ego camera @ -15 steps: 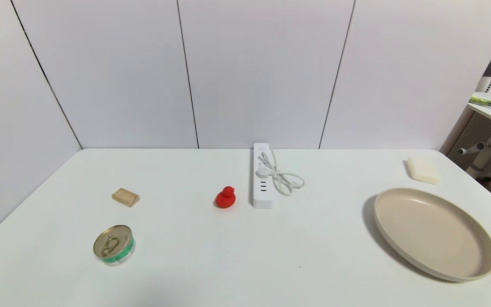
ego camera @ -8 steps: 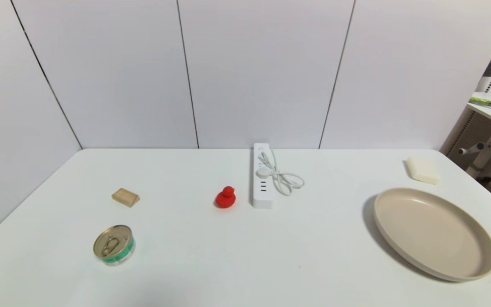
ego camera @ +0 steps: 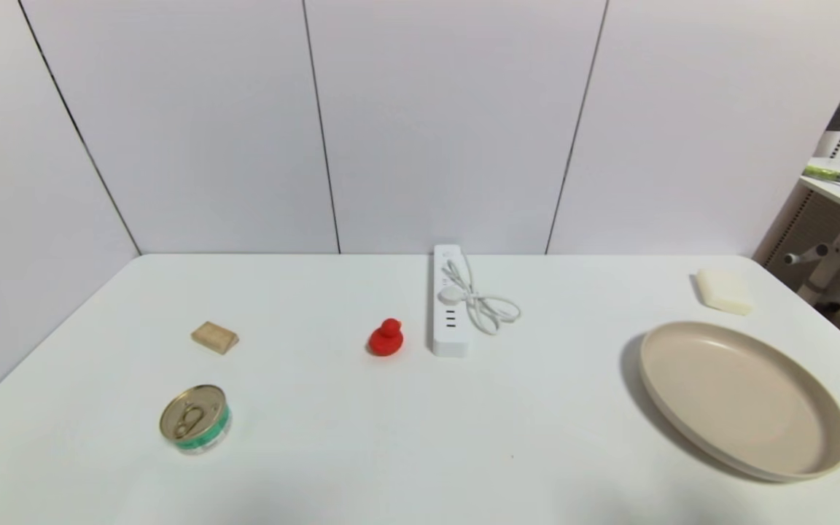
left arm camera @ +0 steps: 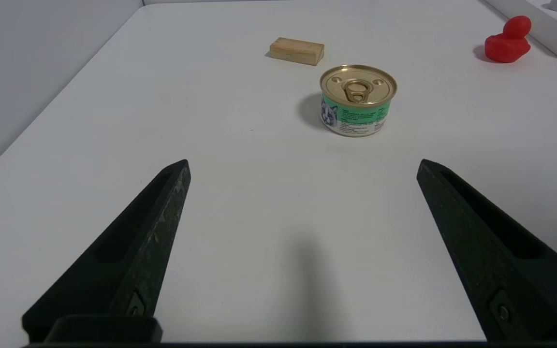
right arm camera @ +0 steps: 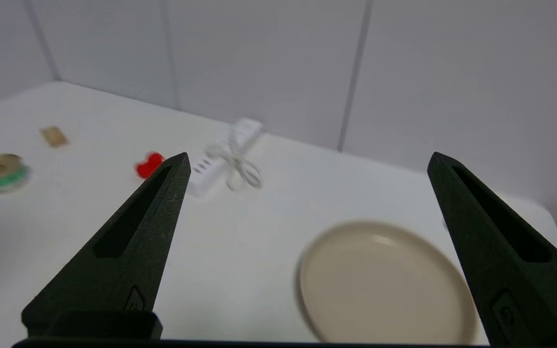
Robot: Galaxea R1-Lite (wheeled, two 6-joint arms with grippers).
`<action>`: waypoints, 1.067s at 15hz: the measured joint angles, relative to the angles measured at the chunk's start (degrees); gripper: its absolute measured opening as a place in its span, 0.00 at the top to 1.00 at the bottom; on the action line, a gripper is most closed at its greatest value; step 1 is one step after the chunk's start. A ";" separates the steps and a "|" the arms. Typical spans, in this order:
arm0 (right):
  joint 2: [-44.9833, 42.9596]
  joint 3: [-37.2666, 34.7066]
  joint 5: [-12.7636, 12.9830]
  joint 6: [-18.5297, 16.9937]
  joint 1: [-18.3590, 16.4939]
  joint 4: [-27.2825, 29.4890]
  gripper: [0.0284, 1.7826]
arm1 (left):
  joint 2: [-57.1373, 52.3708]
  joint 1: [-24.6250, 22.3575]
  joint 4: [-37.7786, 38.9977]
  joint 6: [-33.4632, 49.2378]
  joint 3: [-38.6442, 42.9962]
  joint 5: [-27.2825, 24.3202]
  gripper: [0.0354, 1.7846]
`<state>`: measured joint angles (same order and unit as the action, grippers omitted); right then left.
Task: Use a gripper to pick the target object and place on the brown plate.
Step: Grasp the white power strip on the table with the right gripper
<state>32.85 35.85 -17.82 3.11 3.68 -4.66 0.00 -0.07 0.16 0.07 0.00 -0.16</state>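
My gripper will bring the white power strip (ego camera: 450,332) along when it lifts the white cord, because the cord is bunched with its plug (ego camera: 451,294) on the power strip.
The white power strip (ego camera: 450,306) with its coiled cord lies at the table's middle back; it also shows in the right wrist view (right arm camera: 223,157). The beige-tan plate (ego camera: 741,397) sits at the right front, and in the right wrist view (right arm camera: 385,282) it is below and ahead of my right gripper. Neither gripper shows in the head view. My right gripper (right arm camera: 307,159) is open and empty, above the table near the plate. My left gripper (left arm camera: 302,164) is open and empty, low over the table's left front, short of the can.
A red duck (ego camera: 386,338) sits just left of the strip. A cream block (ego camera: 723,290) lies behind the plate. A wooden block (ego camera: 214,337) and a gold-lidded can (ego camera: 195,418) are at the left; the can shows in the left wrist view (left arm camera: 358,100).
Nothing on the table has moved. A faint shadow has appeared on the table's front edge at the right.
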 joint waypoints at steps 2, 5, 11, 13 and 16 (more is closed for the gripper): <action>8.59 8.41 -3.64 -1.07 6.31 -3.05 0.05 | 0.00 0.00 0.00 0.00 0.00 -0.02 0.06; 22.16 22.72 -5.16 -3.68 13.00 -6.01 0.05 | 0.00 0.00 -0.02 0.00 0.00 -0.02 0.06; 45.56 42.75 -5.50 -4.79 22.94 -6.47 0.05 | 0.00 0.00 0.00 0.00 0.00 -0.02 0.06; 51.74 45.65 -5.30 -4.82 25.06 -6.34 0.05 | 0.00 0.00 0.00 0.00 0.00 -0.02 0.06; 60.20 47.99 -4.75 -4.95 27.08 -6.11 0.05 | 0.00 0.00 0.00 0.00 0.00 -0.02 0.06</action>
<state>93.05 83.85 -22.58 -1.84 30.76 -10.76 0.00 -0.07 0.16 0.07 0.00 -0.18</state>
